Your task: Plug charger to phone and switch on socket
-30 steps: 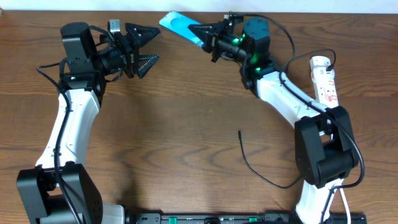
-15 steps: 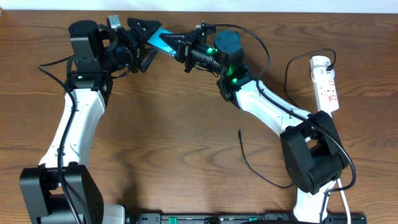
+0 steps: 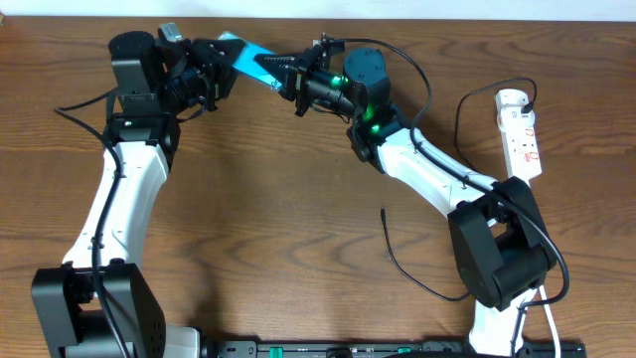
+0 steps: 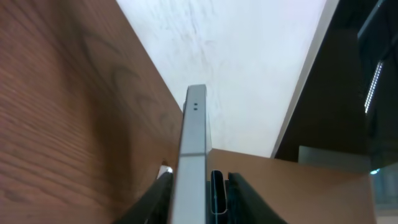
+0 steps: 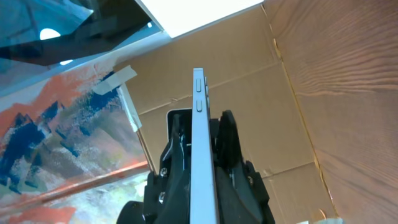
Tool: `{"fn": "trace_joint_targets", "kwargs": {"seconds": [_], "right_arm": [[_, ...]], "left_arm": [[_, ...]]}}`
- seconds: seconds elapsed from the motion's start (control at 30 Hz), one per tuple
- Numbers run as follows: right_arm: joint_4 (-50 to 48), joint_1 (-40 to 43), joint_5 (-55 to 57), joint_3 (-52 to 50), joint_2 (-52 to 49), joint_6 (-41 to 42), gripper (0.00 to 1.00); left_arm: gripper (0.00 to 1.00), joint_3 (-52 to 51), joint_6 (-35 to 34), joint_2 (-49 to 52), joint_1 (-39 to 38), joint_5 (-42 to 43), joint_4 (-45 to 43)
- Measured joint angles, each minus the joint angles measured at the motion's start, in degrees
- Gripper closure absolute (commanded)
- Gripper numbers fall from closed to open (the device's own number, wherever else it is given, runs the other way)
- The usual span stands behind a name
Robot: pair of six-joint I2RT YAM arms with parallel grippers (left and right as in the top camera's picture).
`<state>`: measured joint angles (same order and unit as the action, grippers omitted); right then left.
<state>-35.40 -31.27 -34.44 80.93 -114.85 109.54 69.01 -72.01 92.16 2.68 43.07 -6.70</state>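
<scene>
My right gripper is closed on the phone's end (image 3: 272, 78). It should open up, leave the phone with my left gripper and grab the loose charger's plug tip (image 3: 383, 211).
The phone (image 3: 250, 59), teal-screened, hangs above the table's far edge, held from both ends. My left gripper (image 3: 219, 66) is shut on its left end; in the left wrist view the phone's grey edge (image 4: 193, 149) runs up between the fingers (image 4: 244, 200). My right gripper (image 3: 286, 76) is shut on its right end, and the right wrist view shows the thin edge (image 5: 201, 137) clamped between black jaws. The charger (image 3: 405, 267), a thin black cable, lies loose at the right front with its plug tip (image 3: 384, 211) pointing away. The socket (image 3: 519, 127) lies at the far right.
A black cord (image 3: 467, 104) loops from the socket's far end. The right arm's white links (image 3: 437, 169) stretch diagonally between socket and phone. The left arm (image 3: 114, 199) stands along the left side. Bare wood (image 3: 258, 219) fills the middle.
The right arm carried the phone leftward to the left gripper. The left jaws, wide open before, have closed onto the phone's left end.
</scene>
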Motion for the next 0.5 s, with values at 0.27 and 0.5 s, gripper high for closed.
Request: {"fn": "trace_joint_targets", "kwargs": {"seconds": [0.27,0.5], "right_arm": [[0.0,-0.1,-0.7,0.0,0.0,0.0,0.99],[-0.4,-0.5,0.0,0.0,0.0,-0.1,0.99]], "left_arm": [[0.81,0.0,-0.2,0.0,0.0,-0.4,-1.3],[0.93,0.0,-1.7,0.0,0.0,-1.0,-1.2]]}}
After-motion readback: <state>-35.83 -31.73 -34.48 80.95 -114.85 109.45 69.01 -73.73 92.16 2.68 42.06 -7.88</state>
